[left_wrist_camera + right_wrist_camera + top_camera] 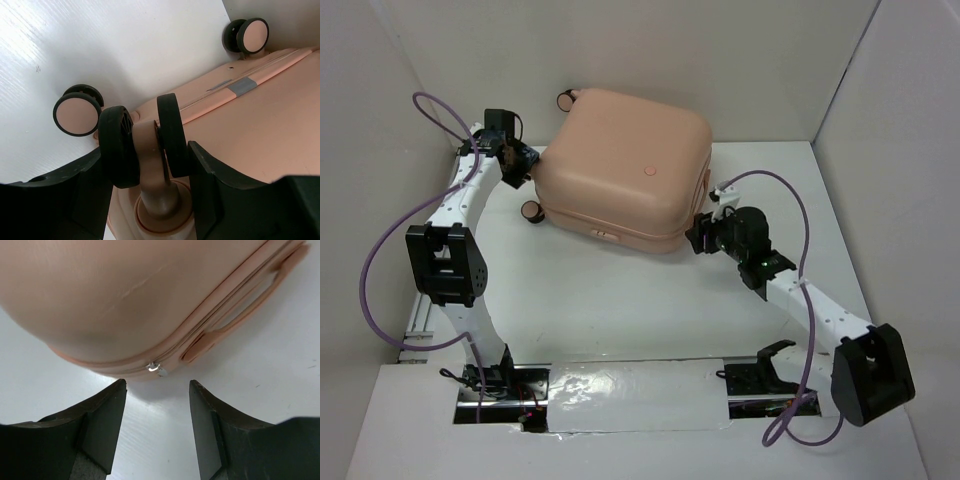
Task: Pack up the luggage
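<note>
I should keep moving in until my right gripper's open fingers close on the pull (161,372), because the silver zipper pull (155,367) sticks out free, centred ahead of them.
The luggage (620,165) is a closed pale peach-pink hard-shell suitcase lying flat at the back middle of the table. My left gripper (515,165) is at its left end. In the left wrist view the gripper (146,150) is shut on a black twin caster wheel (170,132) of the luggage (260,115). My right gripper (698,235) is open and empty at the near right corner. In the right wrist view the gripper (157,390) is just short of the silver zipper pull (156,369) on the shell (125,290). The black lining is hidden.
Two more wheels (77,112) (250,35) show on the left end. A peach side handle (245,305) lies along the shell's right side. White walls enclose the table (620,320) at the back and sides. A shiny strip (630,385) runs along the near edge between the arm bases.
</note>
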You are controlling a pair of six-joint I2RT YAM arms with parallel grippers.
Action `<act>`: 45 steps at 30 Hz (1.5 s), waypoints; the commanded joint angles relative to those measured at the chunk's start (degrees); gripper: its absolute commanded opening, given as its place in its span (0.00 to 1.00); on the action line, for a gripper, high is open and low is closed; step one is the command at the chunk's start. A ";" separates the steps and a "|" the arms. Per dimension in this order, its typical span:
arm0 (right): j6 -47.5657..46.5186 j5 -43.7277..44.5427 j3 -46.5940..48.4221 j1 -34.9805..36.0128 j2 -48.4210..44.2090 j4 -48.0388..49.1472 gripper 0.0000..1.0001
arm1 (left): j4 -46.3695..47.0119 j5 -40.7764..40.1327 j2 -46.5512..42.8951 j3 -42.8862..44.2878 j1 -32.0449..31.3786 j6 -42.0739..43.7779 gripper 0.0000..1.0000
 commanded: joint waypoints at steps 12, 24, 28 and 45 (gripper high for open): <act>-10.18 -9.06 6.62 0.76 12.55 0.66 0.61 | -2.65 -5.72 4.62 1.97 0.93 19.14 0.00; -12.73 -7.64 8.91 1.29 16.77 4.69 0.60 | -1.43 -6.25 6.99 4.60 0.93 21.60 0.00; -16.51 -9.75 8.92 1.81 16.78 5.91 0.42 | -0.89 -5.72 6.99 4.60 0.93 22.22 0.00; 0.09 30.47 9.00 3.48 13.08 5.75 0.00 | -0.28 -6.86 7.52 3.02 1.46 22.84 0.00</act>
